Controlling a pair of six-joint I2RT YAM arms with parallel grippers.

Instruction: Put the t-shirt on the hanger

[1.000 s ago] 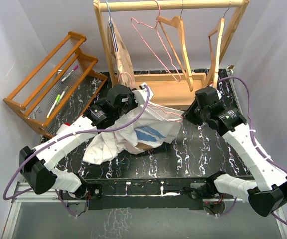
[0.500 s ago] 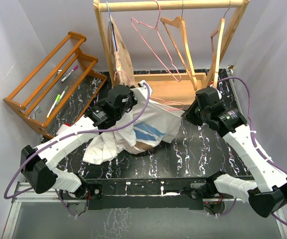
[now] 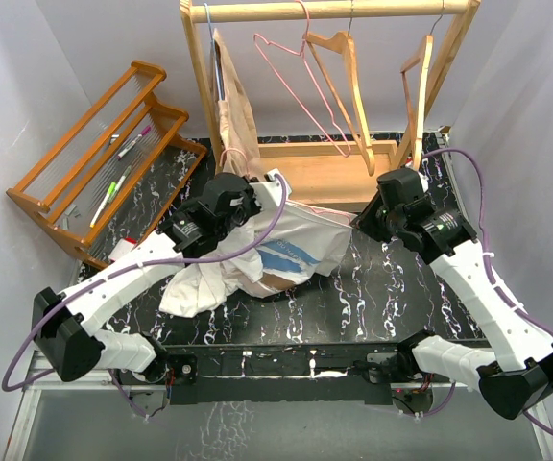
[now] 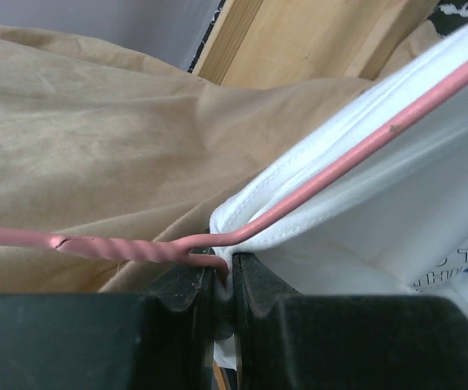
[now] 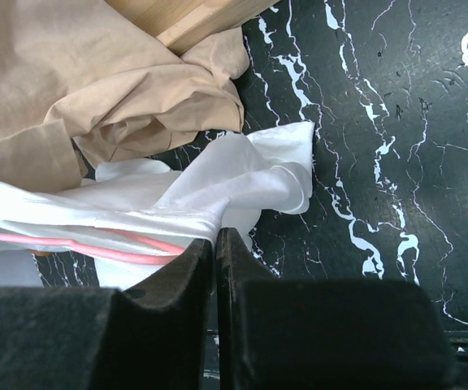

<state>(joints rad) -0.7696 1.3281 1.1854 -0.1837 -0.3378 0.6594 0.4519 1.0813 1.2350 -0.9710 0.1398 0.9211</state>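
Next, my right gripper opens by the hanger's neck (image 4: 157, 249) once I bring my grippers together, as the t-shirt's edge (image 3: 321, 209) is tight along the pink wire between them.
The white t-shirt (image 3: 291, 245) with a blue graphic hangs stretched between my two grippers above the black table, and its lower part is bunched on the table. My left gripper (image 3: 273, 182) is shut on the collar (image 4: 299, 183) and on the pink hanger's wire (image 4: 340, 158) by its twisted neck. The hanger's hook (image 3: 232, 154) sticks out to the left. My right gripper (image 3: 361, 219) is shut on the shirt's other edge (image 5: 218, 183), and the pink wire (image 5: 96, 248) shows through the fabric beside it.
A wooden clothes rack (image 3: 334, 10) stands behind, with a second pink hanger (image 3: 291, 72), light-wood hangers (image 3: 353, 91) and a beige garment (image 3: 233, 110) on it. More beige cloth (image 5: 96, 81) lies at its base. A slatted wooden shelf (image 3: 113, 154) with pens stands at the left.
The left gripper has shifted slightly down and left with the collar and hanger. The shirt is now pulled flatter between the grippers. The right gripper has barely moved.
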